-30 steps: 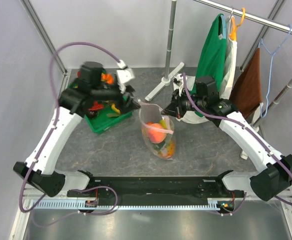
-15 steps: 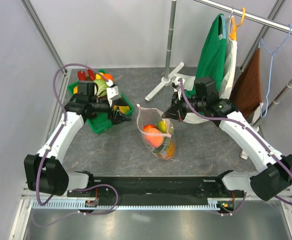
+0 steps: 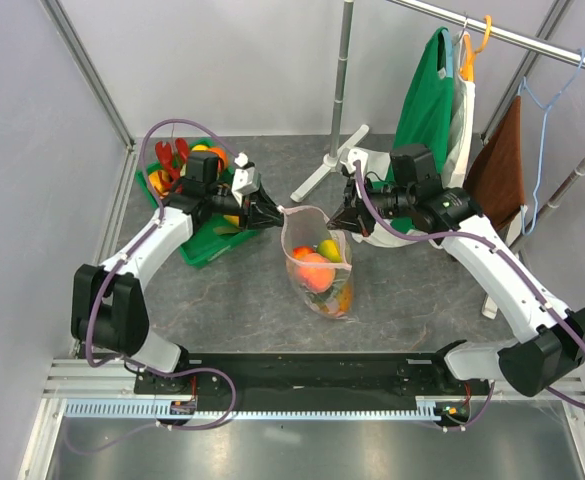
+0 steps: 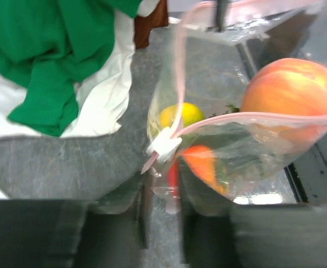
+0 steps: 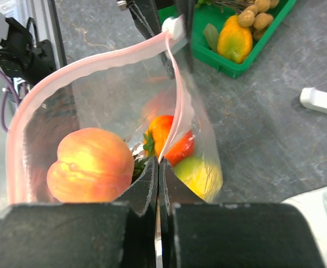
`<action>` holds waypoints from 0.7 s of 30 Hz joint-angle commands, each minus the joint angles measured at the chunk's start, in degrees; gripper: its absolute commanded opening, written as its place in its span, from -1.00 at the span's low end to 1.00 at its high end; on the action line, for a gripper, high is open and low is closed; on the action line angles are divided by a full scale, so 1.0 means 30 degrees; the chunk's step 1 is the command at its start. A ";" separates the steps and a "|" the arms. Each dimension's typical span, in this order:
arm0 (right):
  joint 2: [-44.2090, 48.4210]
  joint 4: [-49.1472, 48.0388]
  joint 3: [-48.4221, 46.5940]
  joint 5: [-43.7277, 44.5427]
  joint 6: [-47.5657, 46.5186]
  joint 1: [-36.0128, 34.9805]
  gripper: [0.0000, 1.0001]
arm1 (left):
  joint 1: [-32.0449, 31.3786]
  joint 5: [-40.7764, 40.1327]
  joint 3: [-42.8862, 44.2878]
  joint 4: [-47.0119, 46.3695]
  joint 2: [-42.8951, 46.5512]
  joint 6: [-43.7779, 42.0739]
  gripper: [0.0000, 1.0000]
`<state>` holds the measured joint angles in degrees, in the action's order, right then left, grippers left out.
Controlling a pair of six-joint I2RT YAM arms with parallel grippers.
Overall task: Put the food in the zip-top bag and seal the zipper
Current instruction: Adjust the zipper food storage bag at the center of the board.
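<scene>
My right gripper is holding the bag's rim (image 5: 164, 152) away from the white slider. So it should let go of the bag's rim and grab the slider (image 5: 174, 27) while my left gripper holds the bag's corner.
The zip-top bag (image 3: 324, 290) stands with its mouth wide, holding food: a peach (image 5: 90, 164), a yellow-green fruit (image 5: 199, 176) and an orange-red piece (image 5: 166, 134). My right gripper (image 5: 159, 167) is shut on the bag's right rim, where the pink zipper (image 5: 96, 64) runs into the fingers. The white slider (image 4: 164, 146) sits at the bag's left corner. My left gripper (image 4: 163, 184) is at that corner just below the slider, jaws a narrow gap apart with loose plastic hanging between them. From above, the left gripper (image 3: 275, 212) and right gripper (image 3: 334, 218) flank the mouth.
A green tray (image 3: 204, 248) with more toy food (image 5: 234, 40) lies left of the bag. A clothes rack's foot (image 3: 322, 170) and hanging green cloth (image 3: 427, 110) stand behind. The white end of the rack's foot lies on the table near the tray.
The yellow-green fruit is still in the bag. My left gripper came down to the bag's left corner with its jaws much narrower. The right gripper kept its hold.
</scene>
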<state>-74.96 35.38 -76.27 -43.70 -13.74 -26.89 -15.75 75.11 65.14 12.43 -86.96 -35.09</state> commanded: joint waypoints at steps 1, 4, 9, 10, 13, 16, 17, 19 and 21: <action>-0.0384 0.0220 -0.1383 0.0241 -0.2040 -0.0058 -1.00 | -0.0463 0.2267 0.0379 -0.1154 0.2024 0.2870 -0.65; -0.0414 0.0220 -0.1530 0.0474 -0.2305 -0.0058 -1.00 | -0.0493 0.2151 -0.0848 -0.1212 0.3726 0.4310 -0.87; -0.0297 0.0249 -0.1384 0.1002 -0.2686 -0.0058 -1.00 | -0.0551 0.0047 -0.2524 -0.1651 0.7918 0.7734 -0.96; -0.0268 0.0220 -0.1383 0.1177 -0.2716 -0.0058 -0.99 | -0.0551 -0.0858 -0.2670 -0.1652 0.8211 0.9018 -0.96; -0.0385 0.0220 -0.1617 0.1325 -0.2424 -0.0029 -0.51 | -0.0551 -0.1830 -0.2292 -0.0014 0.8536 0.9642 -0.96; -0.0385 0.0133 -0.2115 0.1325 -0.1868 -0.0058 0.00 | -0.0551 -0.2564 -0.2524 0.0135 0.8683 1.0144 -0.96; -0.0327 0.0045 -0.2348 0.1325 -0.1663 -0.0029 0.15 | -0.0580 -0.2682 -0.2612 0.0135 0.8712 1.0144 -0.96; -0.0209 0.0015 -0.2641 0.1326 -0.0990 -0.0058 0.54 | -0.0581 -0.3149 -0.2760 0.0164 0.8713 1.0115 -0.96; -0.0034 0.0015 -0.3256 0.0977 -0.0405 -0.0087 0.71 | -0.0668 -0.3299 -0.2585 0.0834 0.8625 0.9795 -0.96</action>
<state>-75.99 36.95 -81.14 -39.83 -17.85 -27.09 -17.69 67.92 56.99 12.56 -61.12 -8.29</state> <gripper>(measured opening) 0.786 0.026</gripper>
